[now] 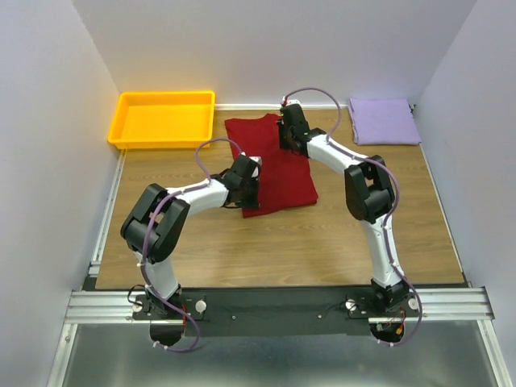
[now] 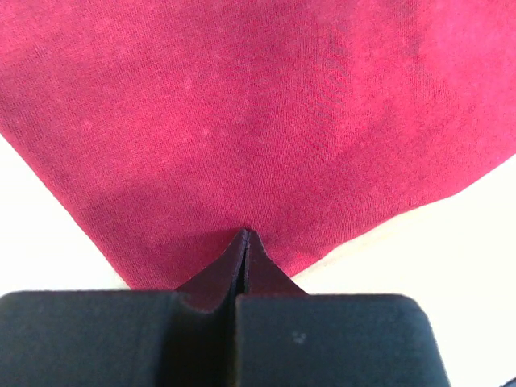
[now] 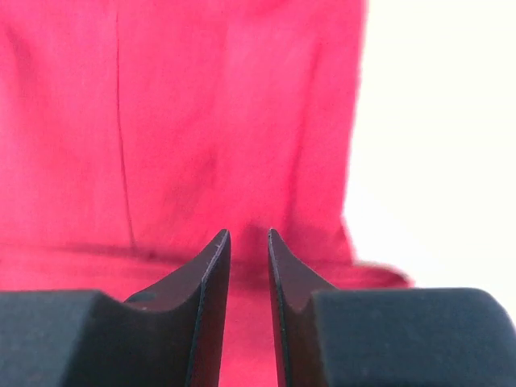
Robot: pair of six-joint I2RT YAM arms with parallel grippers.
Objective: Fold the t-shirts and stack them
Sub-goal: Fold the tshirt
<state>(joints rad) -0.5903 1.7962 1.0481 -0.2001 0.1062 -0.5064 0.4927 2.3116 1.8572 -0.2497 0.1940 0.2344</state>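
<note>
Next, my left gripper leaves the t-shirt's corner and, opposite my right gripper, straightens the t-shirt's long side (image 1: 234, 153) before folding, as the deep red t-shirt's near edge (image 1: 284, 208) slants.
The deep red t-shirt (image 1: 278, 165) lies flat in the middle of the table, folded into a long narrow shape. My left gripper (image 1: 250, 192) is at its near left corner. In the left wrist view its jaws (image 2: 245, 234) are closed tip to tip on the red fabric (image 2: 266, 121). My right gripper (image 1: 289, 147) is over the shirt's far right part. In the right wrist view its jaws (image 3: 248, 235) stand a narrow gap apart just above the red fabric (image 3: 201, 121), holding nothing. The pale lavender t-shirt (image 1: 384, 121) lies folded at the far right.
A yellow-orange plastic tray (image 1: 125, 121) stands at the far left of the wooden table (image 1: 266, 250). White walls close in the left, back and right sides. A metal rail with the arm bases runs along the near edge.
</note>
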